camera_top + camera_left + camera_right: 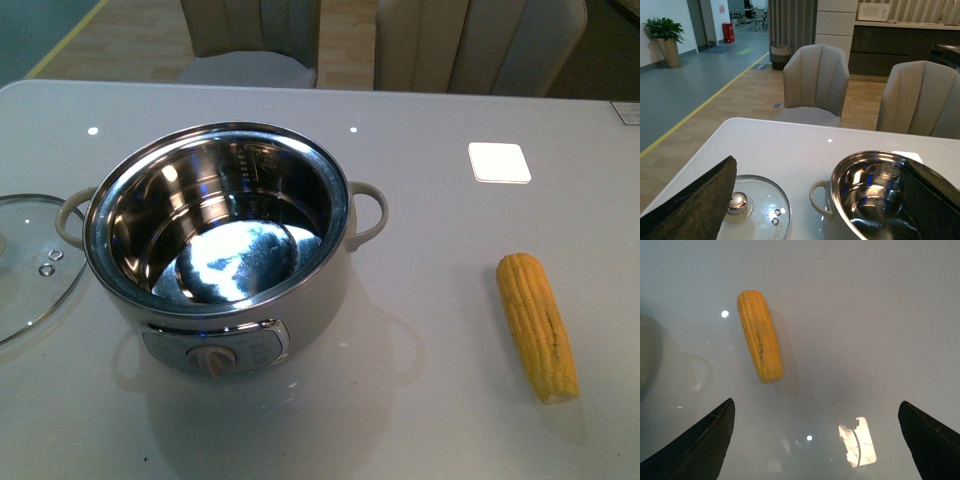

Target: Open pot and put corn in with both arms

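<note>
I expect the yellow corn point(538, 328) to fit whole inside the pot's rim when I put it in, since the corn is shorter than the pot's wide opening point(219, 216).
The cream-white pot point(300, 295) stands uncovered at the table's left centre, its steel bowl empty. It also shows in the left wrist view point(840, 220). Its glass lid point(25, 265) lies flat on the table left of it, seen with its steel knob in the left wrist view point(757, 210). The yellow corn point(537, 325) lies on the table at the right; it also shows in the right wrist view point(760, 335). My left gripper point(815, 205) is open in front of the lid and pot. My right gripper point(817, 440) is open and empty above the table, apart from the corn. Neither arm shows in the front view.
A white square patch point(499, 162) sits on the grey table point(430, 420) behind the corn. Two beige chairs point(815, 85) stand at the table's far edge.
</note>
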`<state>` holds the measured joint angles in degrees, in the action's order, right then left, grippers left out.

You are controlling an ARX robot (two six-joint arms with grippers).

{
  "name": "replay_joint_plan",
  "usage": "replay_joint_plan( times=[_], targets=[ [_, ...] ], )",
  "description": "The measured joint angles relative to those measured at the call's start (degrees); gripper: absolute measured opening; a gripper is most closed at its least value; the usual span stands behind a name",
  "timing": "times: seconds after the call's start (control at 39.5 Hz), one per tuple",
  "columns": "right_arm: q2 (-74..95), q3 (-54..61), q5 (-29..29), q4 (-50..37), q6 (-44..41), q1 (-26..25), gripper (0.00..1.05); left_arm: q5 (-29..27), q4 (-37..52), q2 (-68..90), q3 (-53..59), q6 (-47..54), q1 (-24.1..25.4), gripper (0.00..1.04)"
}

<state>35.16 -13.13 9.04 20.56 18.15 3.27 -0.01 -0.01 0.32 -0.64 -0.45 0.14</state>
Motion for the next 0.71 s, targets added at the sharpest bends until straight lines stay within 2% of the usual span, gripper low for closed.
replay_joint_plan(
  times=[0.15, 0.3, 0.46, 0.71],
  targets=[
    [15.67, -1.03, -3.76, -14.23, -2.03, -0.76, 0.96, 0.00, 0.00, 0.00, 0.00, 0.00, 0.00, 0.98],
    [34.34, -2.40, -3.65, -28.48, -6.99, -0.46, 0.96, 0.00, 0.00, 0.00, 0.00, 0.00, 0.00, 0.98],
    [49.66, -5.18, -3.32, -38.66, -10.32, 1.01, 0.96, 0.00, 0.00, 0.00, 0.00, 0.00, 0.00, 0.98],
    [68.26, -13.59, -5.73, -43.34, -13.42, 3.10, 0.96, 0.00, 0.00, 0.00, 0.00, 0.00, 0.00, 0.98]
  ],
)
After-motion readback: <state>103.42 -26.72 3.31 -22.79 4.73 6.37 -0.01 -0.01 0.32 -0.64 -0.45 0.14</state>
